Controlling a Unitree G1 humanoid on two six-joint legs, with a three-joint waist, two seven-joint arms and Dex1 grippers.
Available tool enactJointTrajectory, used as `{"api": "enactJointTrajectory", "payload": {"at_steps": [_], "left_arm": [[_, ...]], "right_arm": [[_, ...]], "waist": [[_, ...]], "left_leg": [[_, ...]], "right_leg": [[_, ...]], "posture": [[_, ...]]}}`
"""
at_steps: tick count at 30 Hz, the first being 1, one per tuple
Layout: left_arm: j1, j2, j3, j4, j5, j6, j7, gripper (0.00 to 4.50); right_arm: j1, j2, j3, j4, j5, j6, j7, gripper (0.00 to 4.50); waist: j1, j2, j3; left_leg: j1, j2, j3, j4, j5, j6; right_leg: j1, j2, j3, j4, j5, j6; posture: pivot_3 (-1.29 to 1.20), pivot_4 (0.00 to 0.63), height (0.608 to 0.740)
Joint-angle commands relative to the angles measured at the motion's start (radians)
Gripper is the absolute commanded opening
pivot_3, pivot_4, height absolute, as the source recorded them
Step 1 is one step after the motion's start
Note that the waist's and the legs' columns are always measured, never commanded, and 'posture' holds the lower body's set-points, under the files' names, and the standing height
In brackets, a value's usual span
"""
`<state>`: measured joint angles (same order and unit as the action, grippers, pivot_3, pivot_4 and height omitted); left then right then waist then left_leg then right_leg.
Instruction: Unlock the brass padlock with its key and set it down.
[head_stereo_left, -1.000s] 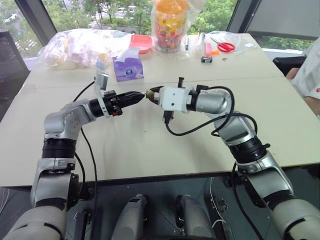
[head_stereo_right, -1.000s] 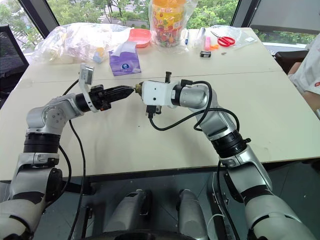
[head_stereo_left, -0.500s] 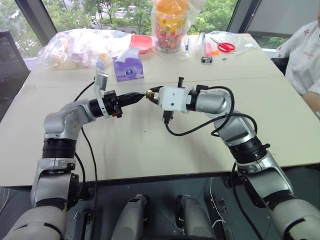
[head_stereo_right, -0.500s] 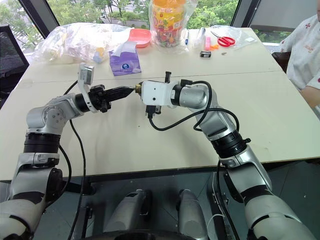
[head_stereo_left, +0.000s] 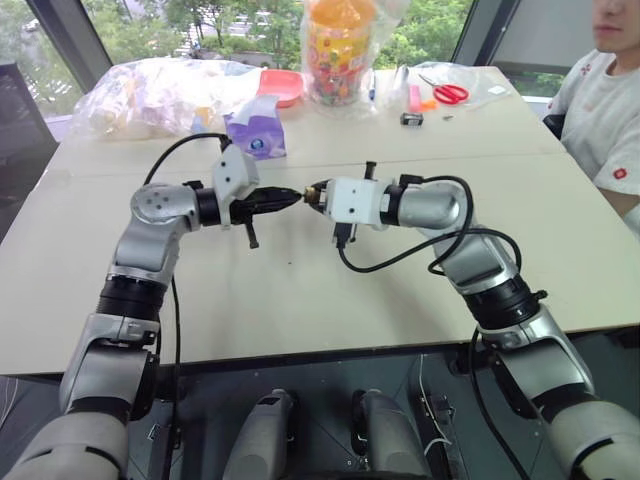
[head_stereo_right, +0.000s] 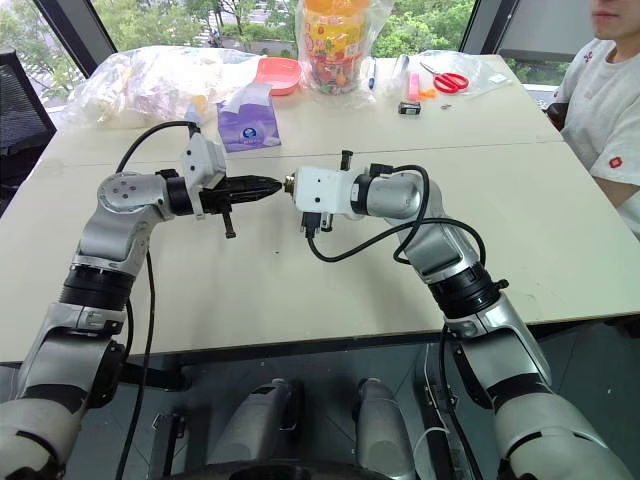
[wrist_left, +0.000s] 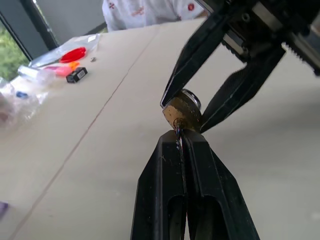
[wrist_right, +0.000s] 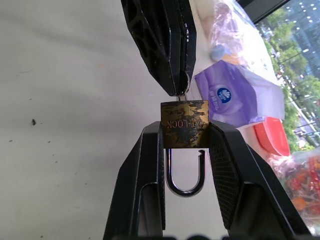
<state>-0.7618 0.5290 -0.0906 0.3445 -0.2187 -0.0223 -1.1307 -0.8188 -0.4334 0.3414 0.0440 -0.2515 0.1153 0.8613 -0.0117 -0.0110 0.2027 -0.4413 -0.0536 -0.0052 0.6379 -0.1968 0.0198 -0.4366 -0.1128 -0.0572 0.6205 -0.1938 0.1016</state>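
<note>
With the shackle's free leg (wrist_right: 201, 153) out of the lock body, my left gripper next leaves the key and takes the lock body (wrist_right: 184, 125) before my right gripper opens.
The brass padlock (wrist_right: 184, 137) hangs in mid-air over the table, pinched by its sides between the fingers (wrist_right: 150, 165) of my right gripper (head_stereo_left: 314, 191), which is shut on it. Its silver shackle (wrist_right: 185, 185) points back toward the right wrist, and one leg ends free just short of the body. The key (wrist_left: 177, 131) shows as a thin sliver going into the end of the lock body. My left gripper (wrist_left: 181, 139) is shut on the key and meets the padlock tip to tip. Both grippers are level above the table's middle.
Along the table's (head_stereo_left: 300, 300) far edge lie a purple tissue pack (head_stereo_left: 256, 128), clear plastic bags (head_stereo_left: 150, 90), a pink bowl (head_stereo_left: 283, 85), a tall jar of sweets (head_stereo_left: 340, 50) and red scissors (head_stereo_left: 448, 93). A person (head_stereo_left: 605, 90) sits at the far right. A black cable hangs under the right wrist, and another arcs up over the left.
My left wrist has rolled a good way round with its fingertips staying at the padlock. The person at the right has leaned further into view.
</note>
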Motion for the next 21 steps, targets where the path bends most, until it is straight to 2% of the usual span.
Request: {"api": "enactJointTrajectory", "payload": {"at_steps": [1,2,4,6,8,11,21], "left_arm": [[-0.035,-0.011,-0.026,0.027,0.048,-0.089,-0.003,0.03],[-0.038,-0.011,-0.028,0.039,0.052,-0.095,-0.008,0.03],[-0.06,-0.018,0.035,0.022,-0.136,0.271,-0.043,0.03],[-0.074,-0.002,0.07,0.021,-0.236,0.471,-0.088,0.03],[-0.069,0.029,0.069,0.0,-0.256,0.562,-0.115,0.6],[-0.065,0.039,0.077,-0.015,-0.257,0.611,-0.09,1.7],[-0.092,-0.003,0.115,0.012,-0.274,0.641,-0.049,1.7]], "right_arm": [[-0.014,0.024,0.003,-0.067,0.028,-0.023,0.003,0.71],[-0.017,0.025,0.004,-0.062,0.026,-0.024,0.002,0.71],[-0.019,0.025,0.002,-0.062,0.019,-0.026,-0.004,0.71],[-0.022,0.023,0.001,-0.059,0.012,-0.031,-0.012,0.71],[-0.024,0.02,-0.002,-0.057,0.006,-0.034,-0.016,0.71],[-0.025,0.018,-0.006,-0.054,0.0,-0.04,-0.019,0.71],[-0.031,0.03,-0.001,-0.053,-0.004,-0.051,-0.026,0.71]], "waist": [[0.0,0.0,0.0],[0.001,0.0,0.0],[0.003,0.0,0.0],[-0.002,0.0,0.0],[-0.007,0.0,0.0],[-0.007,0.0,0.0],[-0.001,0.0,0.0]], "left_leg": [[0.0,0.0,0.0,0.0,0.0,0.0],[0.0,0.0,0.0,0.0,0.0,0.0],[0.0,0.0,0.0,0.001,0.0,0.0],[-0.001,0.0,0.0,0.005,-0.001,0.002],[-0.001,0.0,0.0,0.009,-0.003,0.005],[-0.001,0.0,0.0,0.009,-0.003,0.005],[-0.001,0.0,0.0,0.011,-0.003,0.004]], "right_leg": [[0.0,0.0,0.0,0.0,0.0,0.0],[0.0,0.0,0.0,0.0,0.0,0.0],[0.0,0.0,0.0,0.0,0.0,0.0],[0.001,0.0,-0.001,0.002,0.0,0.001],[0.001,0.0,-0.001,0.006,-0.001,0.002],[0.001,0.0,0.0,0.007,-0.001,0.002],[0.001,0.0,0.0,0.008,-0.001,0.002]], "posture": [[0.0,0.15,0.74],[0.0,0.15,0.74],[0.0,0.15,0.74],[0.0,0.15,0.74],[0.0,0.15,0.74],[0.0,0.15,0.74],[0.0,0.15,0.74]]}}
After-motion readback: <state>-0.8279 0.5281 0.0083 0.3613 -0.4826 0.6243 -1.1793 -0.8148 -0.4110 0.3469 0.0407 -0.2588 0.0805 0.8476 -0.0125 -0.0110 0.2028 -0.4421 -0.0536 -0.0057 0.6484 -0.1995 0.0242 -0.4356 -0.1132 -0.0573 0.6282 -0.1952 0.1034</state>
